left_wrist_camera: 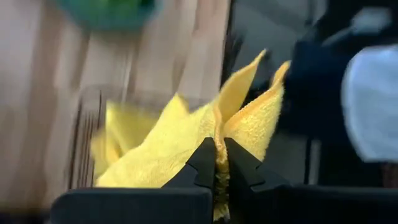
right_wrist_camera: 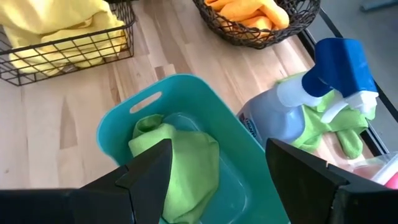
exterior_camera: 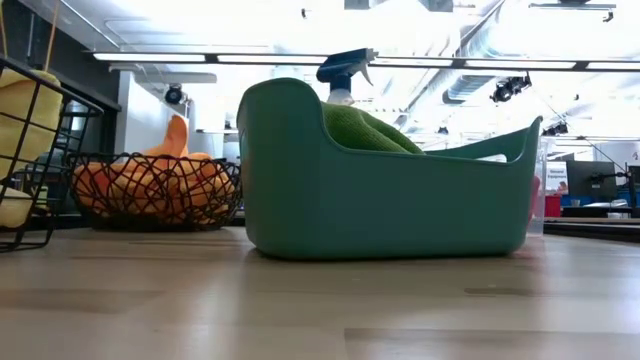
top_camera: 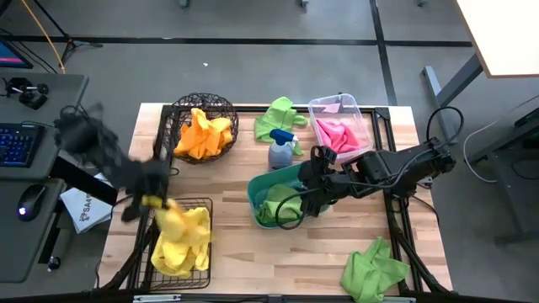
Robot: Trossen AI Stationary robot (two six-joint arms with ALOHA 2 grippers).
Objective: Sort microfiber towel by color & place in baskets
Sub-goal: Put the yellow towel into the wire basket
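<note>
The robot's left gripper has the yellow towel trailing point(top_camera: 175, 221) onto the matching pile, so it should keep going over the rectangular basket point(top_camera: 182, 246) and let go of the pinched fold inside the basket's rim.
My left gripper point(top_camera: 154, 202) is at the far-left corner of the rectangular black wire basket point(top_camera: 202, 252), shut on a yellow towel point(left_wrist_camera: 180, 134); more yellow cloth point(top_camera: 178, 252) lies in that basket. My right gripper point(right_wrist_camera: 217, 165) is open above the teal tub point(top_camera: 263, 187), with a lime green towel point(right_wrist_camera: 186, 162) lying in the tub below its fingers. Orange towels point(top_camera: 205, 133) fill the round wire basket point(top_camera: 181, 109). Pink towels point(top_camera: 337, 135) lie in the clear bin point(top_camera: 362, 114). Two more green towels lie on the table, one point(top_camera: 276, 118) at the far edge and one point(top_camera: 376, 269) at the near right. My left gripper pinches the yellow towel between its two fingers point(left_wrist_camera: 204, 163) on a bunched fold point(left_wrist_camera: 219, 140), with several layers standing up on either side of the fingertips. In the high view the cloth point(top_camera: 181, 225) trails from the gripper down onto the yellow pile in the rectangular basket.
A grey spray bottle with a blue top point(top_camera: 282, 150) stands just beyond the teal tub, beside the far green towel. Bare wood shows at the table's near middle point(top_camera: 278, 261). A desk with a keyboard and mouse point(top_camera: 25, 168) stands left of the table.
</note>
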